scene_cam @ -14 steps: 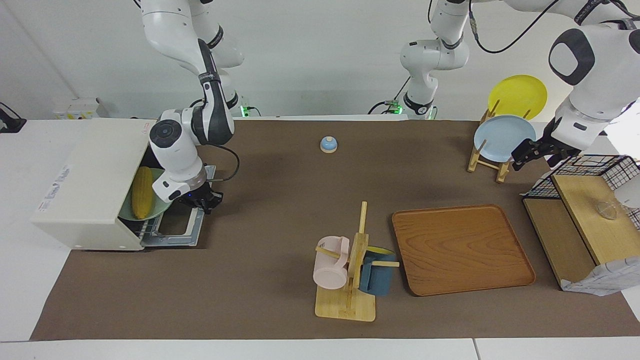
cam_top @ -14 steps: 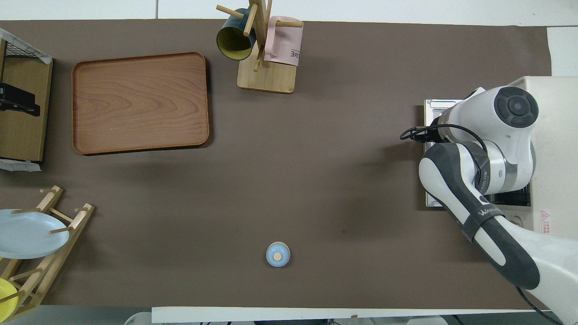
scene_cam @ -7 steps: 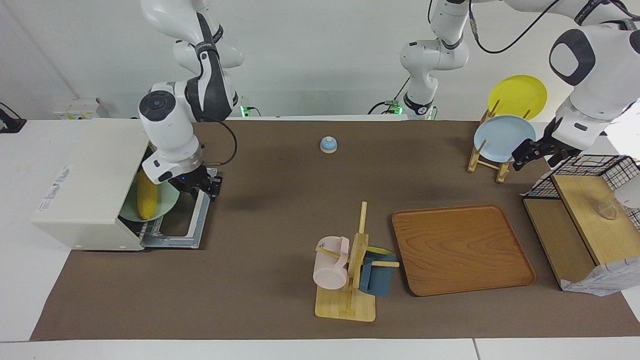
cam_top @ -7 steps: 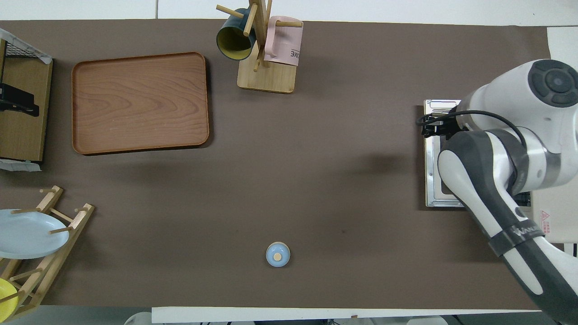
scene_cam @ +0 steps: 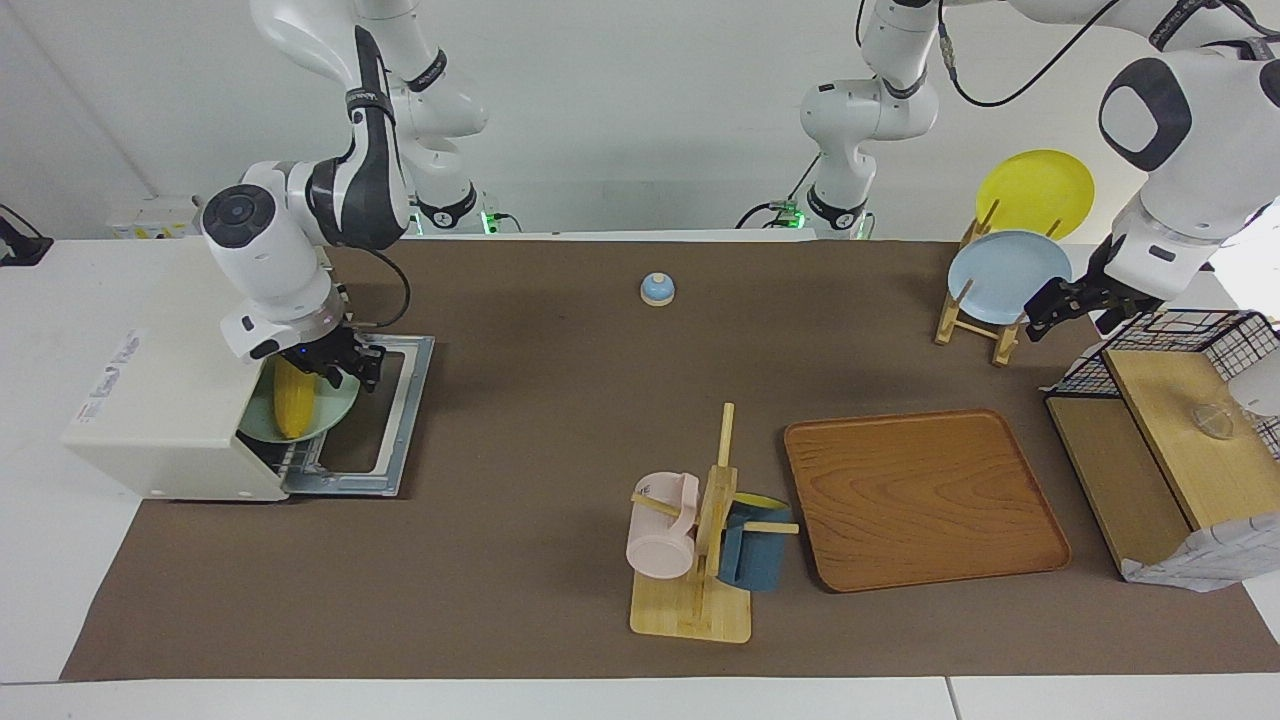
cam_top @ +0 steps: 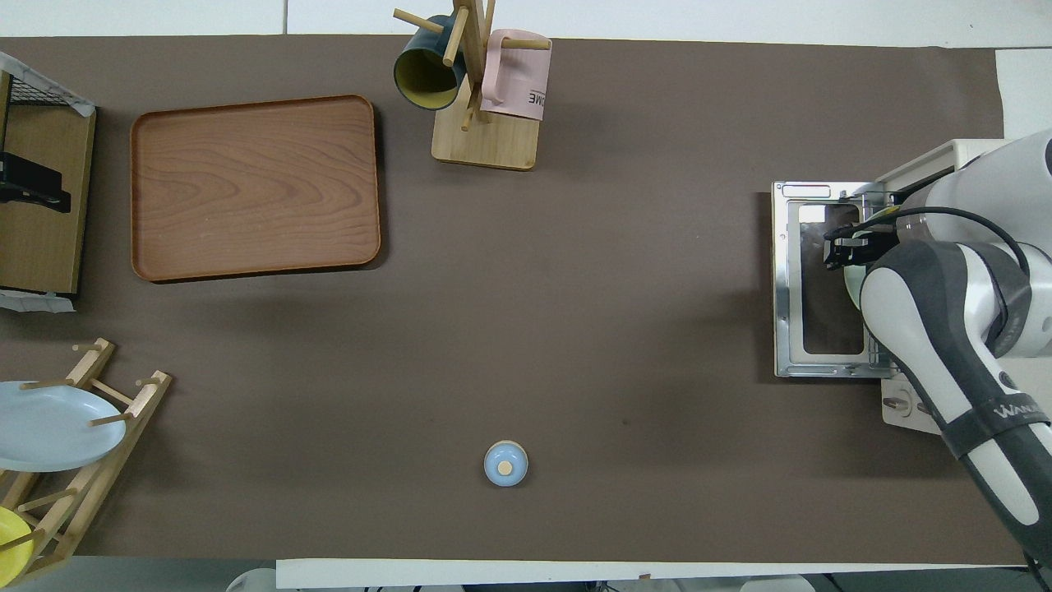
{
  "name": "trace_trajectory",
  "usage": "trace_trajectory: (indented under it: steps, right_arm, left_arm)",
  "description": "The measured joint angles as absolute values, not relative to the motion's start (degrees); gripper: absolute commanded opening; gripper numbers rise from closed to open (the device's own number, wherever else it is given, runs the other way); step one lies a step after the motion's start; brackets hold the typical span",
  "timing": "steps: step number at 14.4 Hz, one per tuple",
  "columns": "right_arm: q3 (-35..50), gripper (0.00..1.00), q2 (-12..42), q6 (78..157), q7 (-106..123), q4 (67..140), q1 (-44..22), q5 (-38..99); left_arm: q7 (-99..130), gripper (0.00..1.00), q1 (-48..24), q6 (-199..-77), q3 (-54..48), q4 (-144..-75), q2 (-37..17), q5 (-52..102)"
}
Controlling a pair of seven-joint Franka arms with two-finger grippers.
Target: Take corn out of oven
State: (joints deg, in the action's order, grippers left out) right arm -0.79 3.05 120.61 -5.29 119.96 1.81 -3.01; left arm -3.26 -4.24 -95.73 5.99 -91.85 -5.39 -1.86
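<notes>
I expect the yellow corn (cam_top: 883, 212) to come along when I carry the pale green plate (cam_top: 854, 285) out of the oven, because the corn is lying on the plate.
The cream-white oven (scene_cam: 170, 400) stands at the right arm's end of the table, its door (scene_cam: 385, 420) folded down flat onto the mat. Just inside the oven's mouth the yellow corn (scene_cam: 293, 400) lies on a pale green plate (scene_cam: 335, 412) on the rack. My right gripper (scene_cam: 350, 372) hangs open over the plate, at the end of the corn nearer the robots, with nothing between its fingers. In the overhead view my right gripper (cam_top: 842, 247) is over the door's inner edge (cam_top: 785, 279) and the arm hides the corn. My left gripper (scene_cam: 1045, 308) waits open beside the plate rack.
A small blue bell (scene_cam: 657, 289) sits mid-table near the robots. A mug tree (scene_cam: 700, 540) with a pink and a blue mug stands beside a wooden tray (scene_cam: 920, 500). A plate rack (scene_cam: 1005, 275) and a wire basket shelf (scene_cam: 1170, 400) fill the left arm's end.
My right gripper has moved from over the door's outer edge to the oven's mouth above the plate, and its fingers have parted. The left arm has not moved.
</notes>
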Motion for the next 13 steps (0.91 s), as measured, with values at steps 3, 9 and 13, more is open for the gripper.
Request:
trace_trajectory:
  steps: [3, 9, 13]
  right_arm:
    - [-1.4, 0.41, 3.1, 124.2, -4.1, 122.1, 1.9, -3.1]
    - [-1.5, 0.30, 3.1, 124.9, -4.0, 123.0, 1.9, -3.3]
    - [-1.5, 0.11, 3.5, 125.8, -3.9, 124.0, 1.9, -3.3]
  left_arm:
    - [-3.3, 1.00, -4.2, -95.8, 6.0, -91.9, -5.4, -1.9]
    - [-3.3, 1.00, -4.2, -95.9, 6.0, -91.9, -5.4, -1.9]
    - [-3.2, 1.00, -4.0, -96.1, 6.2, -91.9, -5.4, -1.9]
